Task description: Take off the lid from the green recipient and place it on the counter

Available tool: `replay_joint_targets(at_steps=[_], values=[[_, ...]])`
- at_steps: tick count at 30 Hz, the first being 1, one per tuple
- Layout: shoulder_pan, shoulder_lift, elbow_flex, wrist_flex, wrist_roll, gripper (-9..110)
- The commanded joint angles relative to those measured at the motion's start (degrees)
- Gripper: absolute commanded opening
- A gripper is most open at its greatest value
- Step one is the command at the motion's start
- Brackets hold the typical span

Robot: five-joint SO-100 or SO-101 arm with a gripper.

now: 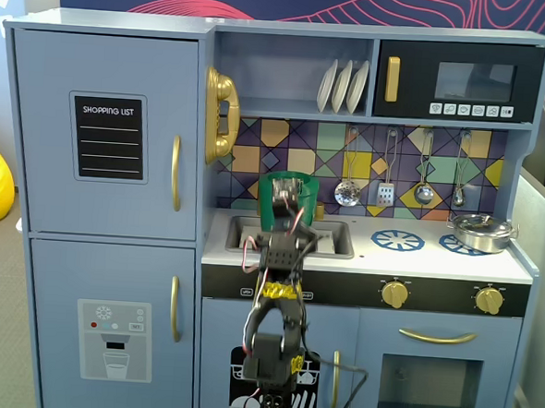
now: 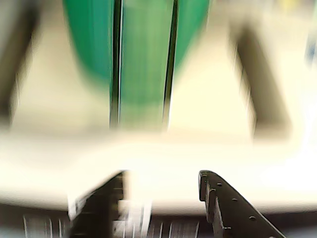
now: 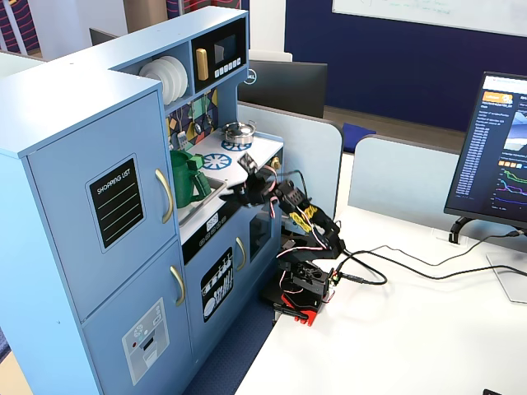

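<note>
I expect the lid [image 1: 290, 175] to come off in one piece when I lift it and the green recipient to stay standing, because the recipient's top ends in a round rim [image 1: 313, 180].
The green recipient [image 1: 296, 189] stands upright in the sink. It also shows in a fixed view from the side [image 3: 183, 177] and, blurred, in the wrist view [image 2: 143, 54], its ribbed handle strip facing the camera. Its top edge is a green rim. I cannot tell the lid apart from it, and no lid handle shows. My gripper [image 2: 163, 186] is open and empty, jaws apart, level with the recipient's side and a short way in front of it. It covers part of the recipient in the front fixed view [image 1: 286, 205].
A shiny silver pot [image 1: 482, 232] sits on the right burner ring. The recessed sink [image 1: 331, 237] lies just ahead of my gripper. Utensils hang on the back wall [image 1: 384, 188]. The arm's base [image 3: 300, 288] stands on a white desk beside a monitor [image 3: 498, 156].
</note>
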Motion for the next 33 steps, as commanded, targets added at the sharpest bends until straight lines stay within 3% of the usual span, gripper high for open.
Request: replay_joint_targets(at_steps=[1, 5, 13, 23, 33], values=[[0.4, -4.8, -11.0, -4.0, 3.5, 28], [0.4, -5.4, -11.0, -10.4, 8.0, 37], [1.0, -7.4, -9.7, -18.9, 7.6, 44], [-0.2, -13.2, -9.8, -29.4, 6.9, 42], [-0.4, -20.3, -14.6, -32.6, 6.8, 41]])
